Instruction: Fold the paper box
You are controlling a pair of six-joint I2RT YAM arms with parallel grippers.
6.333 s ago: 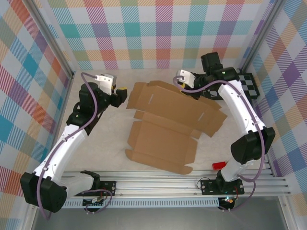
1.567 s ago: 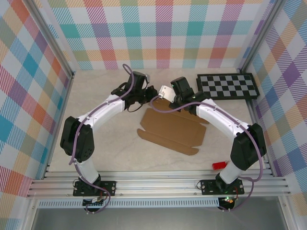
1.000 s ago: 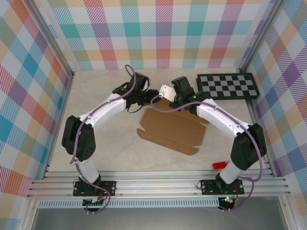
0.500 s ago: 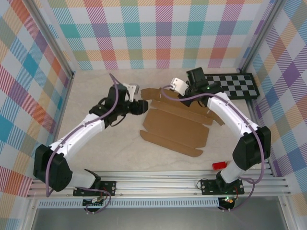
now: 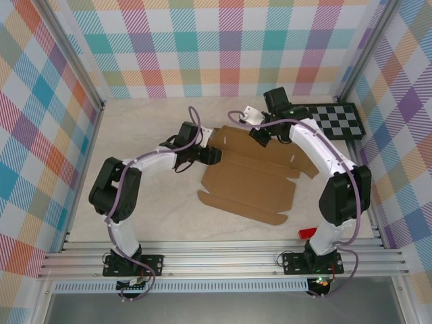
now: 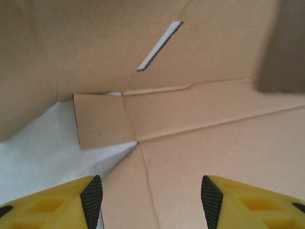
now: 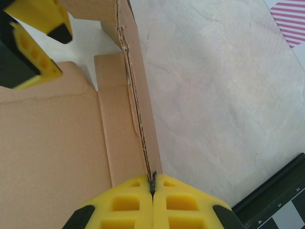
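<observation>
The paper box's raised flap (image 5: 236, 142) stands steeply over the small corner tab (image 6: 104, 120), so the robot's right gripper should tilt the flap back while the left gripper reaches in to the tab.
The paper box (image 5: 250, 182) is a brown cardboard sheet lying partly unfolded in the middle of the table. My right gripper (image 5: 258, 133) is at its far edge. In the right wrist view that gripper (image 7: 153, 183) is shut on the thin edge of a raised flap (image 7: 138, 114), which stands on edge beside the flat panel (image 7: 52, 157). My left gripper (image 5: 213, 155) is at the box's left edge. In the left wrist view it (image 6: 150, 202) stands open over creased cardboard (image 6: 200, 119) with a slit, and nothing is pinched between the pads.
A black-and-white checkerboard panel (image 5: 335, 120) lies at the back right, close behind the right arm. A small red object (image 5: 308, 233) sits near the right arm's base. Plaid walls enclose the table on three sides, with bare tabletop (image 5: 135, 128) at left.
The left arm has folded in and its gripper has moved right to the box's left edge. The right gripper still holds the far flap, now lower down.
</observation>
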